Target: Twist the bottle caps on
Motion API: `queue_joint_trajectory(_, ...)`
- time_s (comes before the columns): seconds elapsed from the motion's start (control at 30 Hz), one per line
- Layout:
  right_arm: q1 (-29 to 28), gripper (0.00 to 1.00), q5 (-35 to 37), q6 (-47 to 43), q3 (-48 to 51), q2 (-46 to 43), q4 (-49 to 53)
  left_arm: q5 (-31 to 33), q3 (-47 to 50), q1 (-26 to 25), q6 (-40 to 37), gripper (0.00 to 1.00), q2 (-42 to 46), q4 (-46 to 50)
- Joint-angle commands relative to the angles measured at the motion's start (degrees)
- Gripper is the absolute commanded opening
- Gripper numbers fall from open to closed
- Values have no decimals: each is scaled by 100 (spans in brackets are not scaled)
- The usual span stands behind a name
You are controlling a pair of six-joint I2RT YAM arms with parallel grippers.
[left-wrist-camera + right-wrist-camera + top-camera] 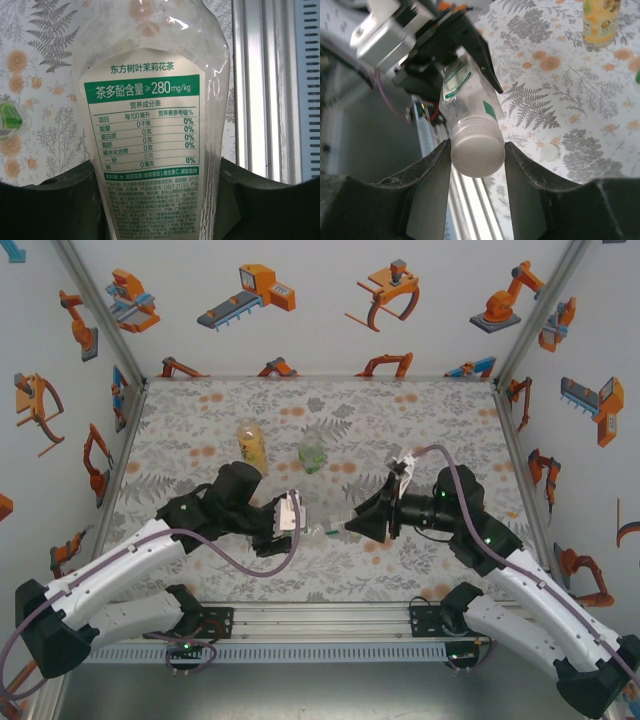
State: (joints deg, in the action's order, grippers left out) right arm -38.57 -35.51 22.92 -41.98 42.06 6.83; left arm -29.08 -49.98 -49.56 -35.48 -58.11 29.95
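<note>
I keep turning the white cap (477,156) clockwise with my right gripper until this turn ends, then let go, as it sits straight on the clear bottle's neck (474,126).
My left gripper (293,516) is shut on the slim clear bottle (150,125), its green-white label facing the left wrist camera. It holds the bottle on its side above the table's near middle, neck (325,530) toward the right arm. A white cap (477,155) sits on that neck. My right gripper (352,525) is shut on the cap, both fingers (432,175) pressing its sides. The amber-yellow bottle (250,443) and the short green-tinted bottle (312,456) stand upright farther back, apart from both grippers. The amber one (602,20) also shows in the right wrist view.
The floral table cloth (420,420) runs to white walls at the back and sides. A metal rail (320,615) lines the near edge, just below the held bottle. A green object (7,120) sits at the left edge of the left wrist view.
</note>
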Motion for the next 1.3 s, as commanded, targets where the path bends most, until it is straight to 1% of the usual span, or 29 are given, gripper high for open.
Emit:
queue_joint_trajectory(0.0, -81, 0, 1123, 1959, 236, -108, -629, -175, 9, -69, 164, 1, 200, -827)
queue_joint_trajectory(0.1, -90, 0, 1655, 3085, 224, -122, -347, -27, 49, -72, 230, 1, 228, -913)
queue_joint_trajectory(0.17, -89, 0, 1814, 3823, 129, -36, -5, 46, 49, -76, 251, 1, 227, -941)
queue_joint_trajectory(0.3, -82, 0, 1563, 4870, -244, 300, 691, 60, 41, -73, 249, 1, 217, -954)
queue_joint_trajectory(0.4, -81, 0, 1438, 5773, -346, 479, 1109, 133, 43, -72, 270, 1, 194, -1000)
queue_joint_trajectory(0.5, -87, 0, 1291, 5990, -393, 604, 1030, 218, 32, -71, 280, 1, 158, -1003)
queue_joint_trajectory(0.67, -83, 0, 1273, 5858, -633, 699, 1173, 227, 31, -74, 285, 1, 123, -1009)
queue_joint_trajectory(0.77, -82, 22, 1359, 5649, -680, 673, 1090, 227, 42, -71, 268, 1, 131, -1006)
queue_joint_trajectory(0.87, -81, 42, 1514, 5213, -737, 624, 1075, 214, 41, -71, 238, 1, 133, -990)
queue_joint_trajectory(0.93, -76, 50, 1617, 4994, -784, 581, 1092, 182, 28, -74, 219, 1, 150, -964)
queue_joint_trajectory(0.97, -76, 53, 1703, 4698, -823, 537, 1124, 139, 32, -71, 202, 1, 161, -950)
queue_joint_trajectory(1.1, -80, 73, 1923, 3998, -1049, 350, 1235, -61, 75, -71, 152, 2, 268, -948)
queue_joint_trajectory(1.17, -81, 77, 1916, 3571, -1197, 304, 1250, -114, 102, -72, 126, 2, 329, -937)
queue_joint_trajectory(1.27, -80, 77, 1832, 2695, -1485, 294, 1400, -182, 120, -72, 72, 2, 371, -936)
